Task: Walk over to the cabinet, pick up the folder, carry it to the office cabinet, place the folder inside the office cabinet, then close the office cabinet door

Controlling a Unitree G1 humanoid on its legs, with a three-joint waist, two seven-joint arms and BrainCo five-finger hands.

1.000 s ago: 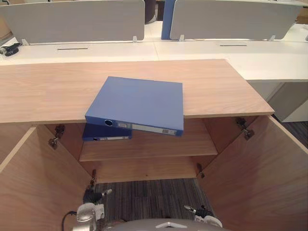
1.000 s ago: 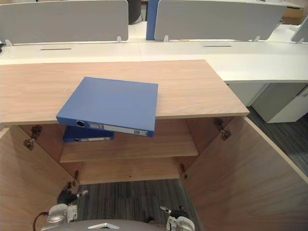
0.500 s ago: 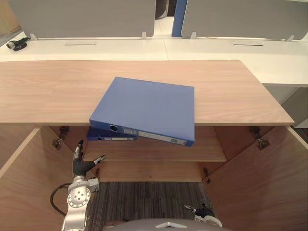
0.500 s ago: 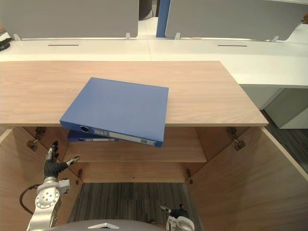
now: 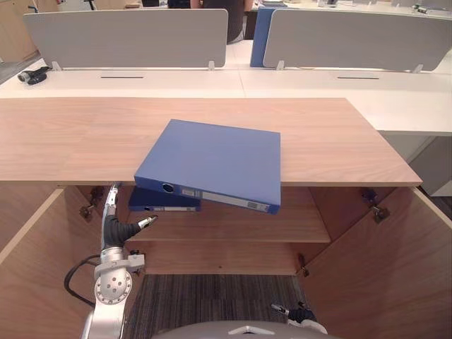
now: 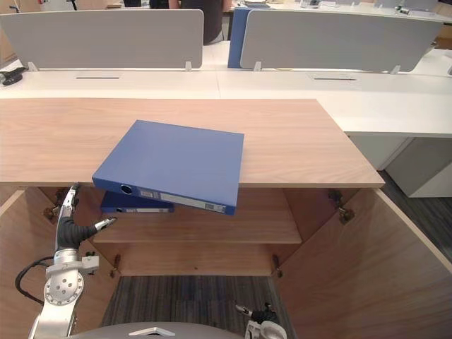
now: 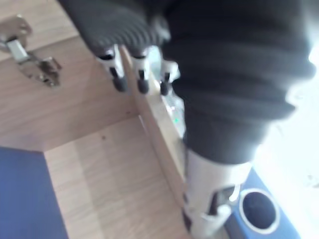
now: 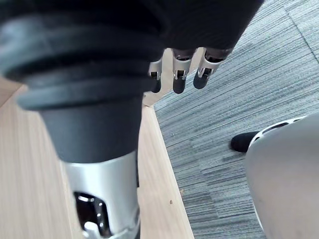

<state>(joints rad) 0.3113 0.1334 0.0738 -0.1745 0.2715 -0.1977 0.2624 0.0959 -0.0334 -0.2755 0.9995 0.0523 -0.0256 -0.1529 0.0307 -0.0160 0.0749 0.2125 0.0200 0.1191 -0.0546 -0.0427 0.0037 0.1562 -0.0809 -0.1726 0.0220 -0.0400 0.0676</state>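
My gripper will lift the upper blue folder (image 5: pixel 212 169). The folder shows a plain top side (image 5: pixel 219 152), so I should expect a white label hidden on its bottom side then.
A blue folder (image 5: pixel 212 159) lies flat on the wooden cabinet top (image 5: pixel 318 141), its spine hanging over the front edge. A second blue folder (image 5: pixel 164 203) rests on the shelf (image 5: pixel 247 222) inside, just below it. My left hand (image 5: pixel 113 229) is raised left of both folders, open and roughly level, with straight fingers (image 7: pixel 119 79) pointing forward at the cabinet and touching neither folder. The upper folder's spine ring (image 7: pixel 256 211) lies beside the hand. My right hand (image 5: pixel 296 312) hangs low over the carpet, its fingers (image 8: pixel 178 82) relaxed and empty.
Both cabinet doors stand wide open, the left door (image 5: pixel 35 261) and the right door (image 5: pixel 381 275) flanking me, with metal hinges (image 5: pixel 373 212) at the corners. White desks (image 5: pixel 233 78) with grey dividers (image 5: pixel 127 35) run behind the cabinet. Grey carpet (image 5: pixel 219 304) lies between the doors.
My left hand has risen from near the floor to just under the cabinet top's front edge. The camera has shifted. The folders and my right hand have stayed put.
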